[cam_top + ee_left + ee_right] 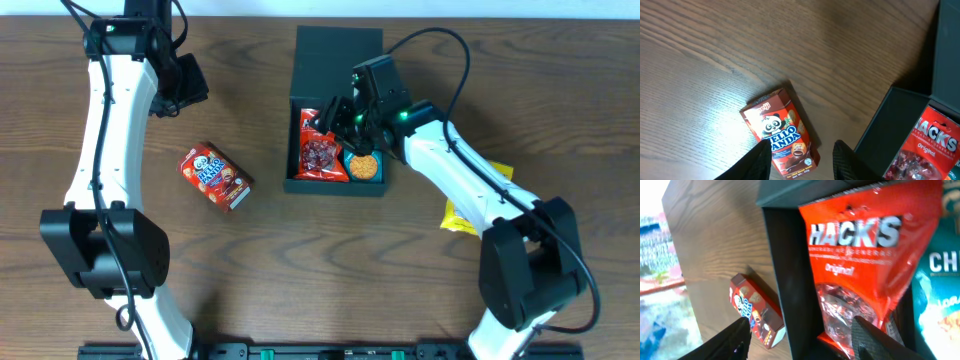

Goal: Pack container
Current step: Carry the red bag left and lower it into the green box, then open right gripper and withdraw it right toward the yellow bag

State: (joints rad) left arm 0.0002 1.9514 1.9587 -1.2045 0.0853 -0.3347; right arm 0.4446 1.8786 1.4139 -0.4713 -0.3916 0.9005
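Note:
My right gripper needs to close, since the red Hacks bag's edge [916, 245] sticks up beside the Chunkies carton, and push the bag [882, 297] down before it gets the yellow snack pack.
The container [335, 188] is a dark teal-green box in the middle of the table, with its flap lid [340, 55] open toward the back. Inside lie a red Hacks bag [322, 152] and a small teal Chunkies carton [363, 167]. My right gripper [335, 118] hovers over the box, open, its jaws wide apart above the Hacks bag [860, 265] and the box's wall [790, 270]. A red Hello Panda box [215, 177] lies on the table left of the container. My left gripper [802, 162] is open above the Hello Panda box [780, 130], holding nothing.
A yellow snack pack [462, 215] lies on the table at the right, partly under my right arm. The left arm reaches in from the front left, the right arm from the front right. The wooden tabletop [300, 270] runs to the front edge.

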